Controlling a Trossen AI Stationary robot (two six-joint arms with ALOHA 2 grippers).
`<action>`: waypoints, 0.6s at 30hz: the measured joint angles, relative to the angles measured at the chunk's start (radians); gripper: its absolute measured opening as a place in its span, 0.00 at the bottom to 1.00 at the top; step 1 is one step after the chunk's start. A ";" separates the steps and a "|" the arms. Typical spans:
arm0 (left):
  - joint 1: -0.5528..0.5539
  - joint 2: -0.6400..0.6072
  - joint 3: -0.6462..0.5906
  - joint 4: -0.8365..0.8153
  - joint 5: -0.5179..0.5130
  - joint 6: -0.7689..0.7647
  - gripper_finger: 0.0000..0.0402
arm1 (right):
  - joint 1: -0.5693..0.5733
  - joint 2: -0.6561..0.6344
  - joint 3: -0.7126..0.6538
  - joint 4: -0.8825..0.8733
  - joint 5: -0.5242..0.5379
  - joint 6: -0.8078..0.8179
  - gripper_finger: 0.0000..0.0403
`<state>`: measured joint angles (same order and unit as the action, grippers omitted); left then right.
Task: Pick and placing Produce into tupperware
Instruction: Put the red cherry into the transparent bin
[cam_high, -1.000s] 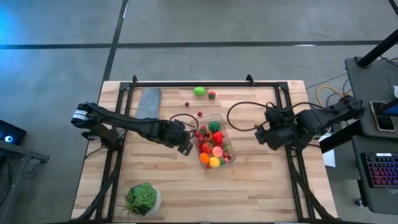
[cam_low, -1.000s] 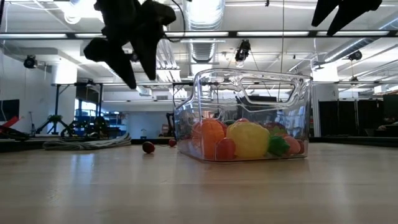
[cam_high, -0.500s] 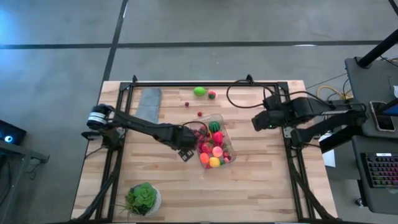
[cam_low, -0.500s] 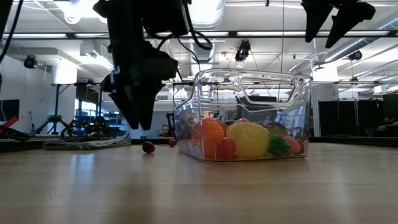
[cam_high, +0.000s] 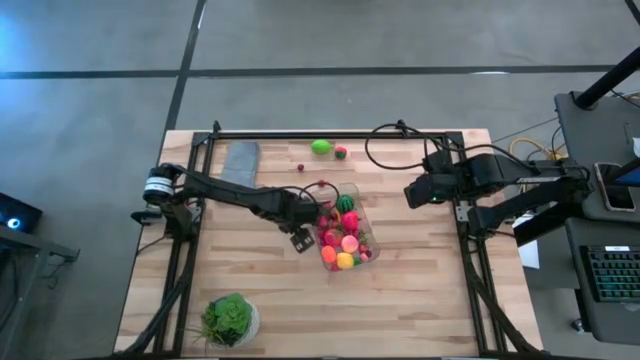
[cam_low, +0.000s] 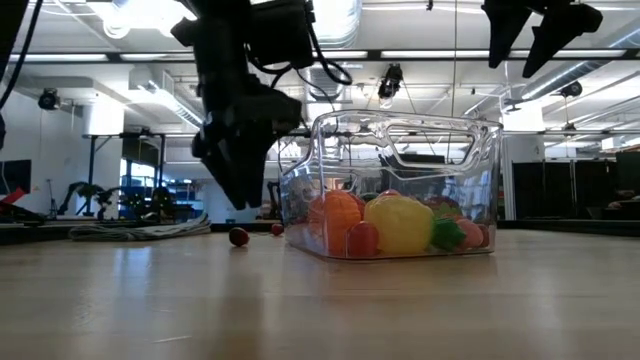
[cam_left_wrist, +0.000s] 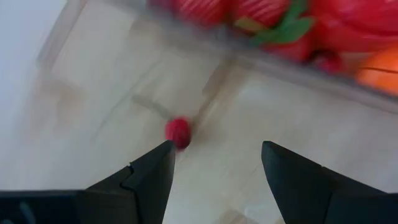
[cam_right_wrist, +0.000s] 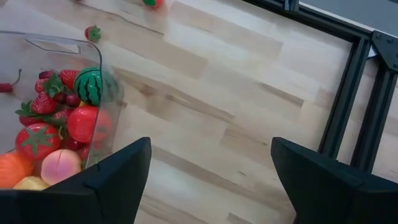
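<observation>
One finger of my left gripper has the red berry (cam_left_wrist: 178, 132) ahead of it, so I should move away from the tupperware and bring both fingers down around the berry.
The clear tupperware (cam_high: 346, 230) stands mid-table, holding several pieces of produce, among them a striped melon (cam_right_wrist: 91, 85) and a yellow piece (cam_low: 400, 224). My left gripper (cam_low: 240, 185) points down just left of the tub, open, clear of the wood. A small red berry (cam_left_wrist: 178, 132) lies on the table ahead of its fingertips (cam_left_wrist: 214, 149), beside the tub's wall. My right gripper (cam_high: 415, 192) hovers high, right of the tub, open and empty (cam_right_wrist: 211, 143).
Loose produce lies near the far edge: a green piece (cam_high: 321, 147), a red piece (cam_high: 341, 152) and two small red berries (cam_high: 300, 167) (cam_high: 321, 183). A grey cloth (cam_high: 239, 164) lies far left. A leafy head in a white bowl (cam_high: 229, 318) stands near left.
My left gripper has come down beside the tub's left wall, drawing closer to it, and has rolled about its own axis, staying open. My right gripper has swung toward the table's far edge, staying high and open.
</observation>
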<state>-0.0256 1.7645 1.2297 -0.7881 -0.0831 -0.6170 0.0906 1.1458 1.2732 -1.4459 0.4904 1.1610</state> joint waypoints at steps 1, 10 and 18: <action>0.000 0.000 0.000 0.017 0.002 0.038 0.56 | 0.000 0.000 0.000 0.001 0.000 0.000 0.81; 0.041 0.000 -0.054 0.046 0.003 0.152 0.56 | 0.000 0.000 0.000 0.008 0.000 0.005 0.81; 0.045 -0.004 -0.157 0.134 -0.002 0.289 0.56 | 0.000 0.000 0.000 0.013 0.000 0.010 0.81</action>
<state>0.0198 1.7609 1.0722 -0.6541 -0.0849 -0.3280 0.0906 1.1458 1.2732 -1.4329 0.4900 1.1712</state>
